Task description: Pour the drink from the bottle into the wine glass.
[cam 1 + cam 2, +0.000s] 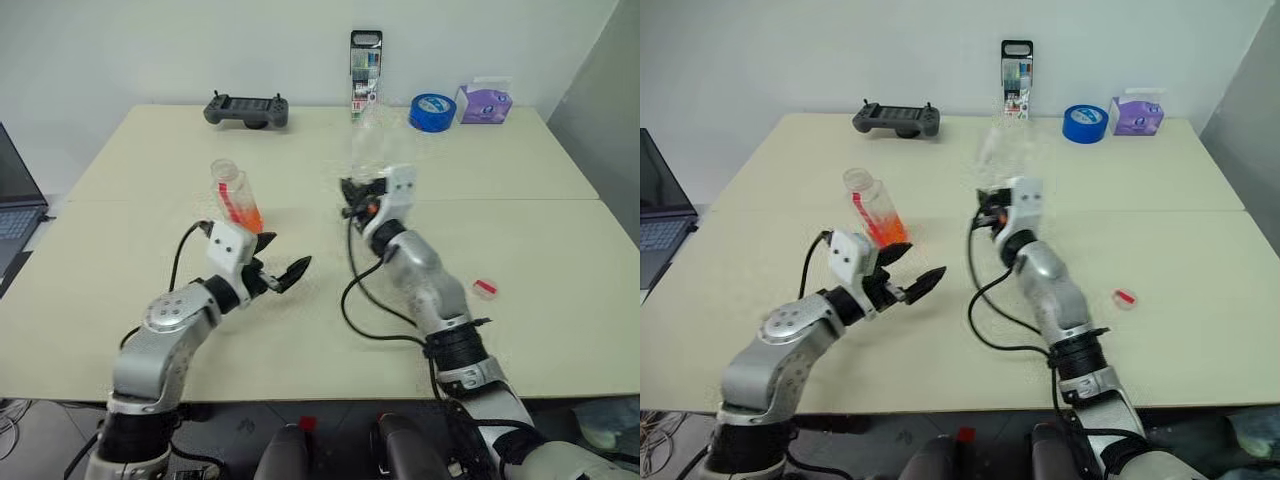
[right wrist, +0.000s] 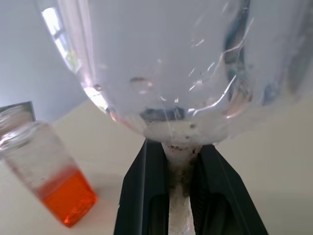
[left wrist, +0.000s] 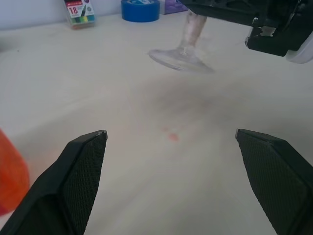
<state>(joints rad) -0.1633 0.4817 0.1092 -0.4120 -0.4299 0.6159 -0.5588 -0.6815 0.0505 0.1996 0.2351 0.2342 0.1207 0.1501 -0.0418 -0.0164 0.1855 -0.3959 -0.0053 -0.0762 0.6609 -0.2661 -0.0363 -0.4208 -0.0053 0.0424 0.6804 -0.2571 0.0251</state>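
Next, my right gripper sets the glass upright at mid table (image 1: 336, 256) before my left gripper turns to the bottle, because the wine glass's foot (image 3: 180, 59) is hanging in the air.
The bottle (image 1: 237, 196) stands uncapped on the table, left of centre, with the orange drink (image 1: 245, 216) low in it. It also appears in the right wrist view as the bottle (image 2: 49, 171). My left gripper (image 1: 280, 258) is open just in front and to the right of the bottle, not touching it, and its fingertips (image 3: 90, 147) are wide apart. My right gripper (image 1: 358, 205) is shut on the stem of the wine glass (image 1: 375, 150), which it holds upright at mid table. The glass's foot (image 3: 181, 58) is clear of the table. The bowl (image 2: 171, 63) looks empty.
A small red cap (image 1: 485, 288) lies on the table to my right. Along the far edge sit a grey game controller (image 1: 247, 110), a tall marker pack (image 1: 365, 70), a blue tape roll (image 1: 432, 112) and a purple tissue box (image 1: 484, 103). A laptop (image 1: 15, 215) is at the left.
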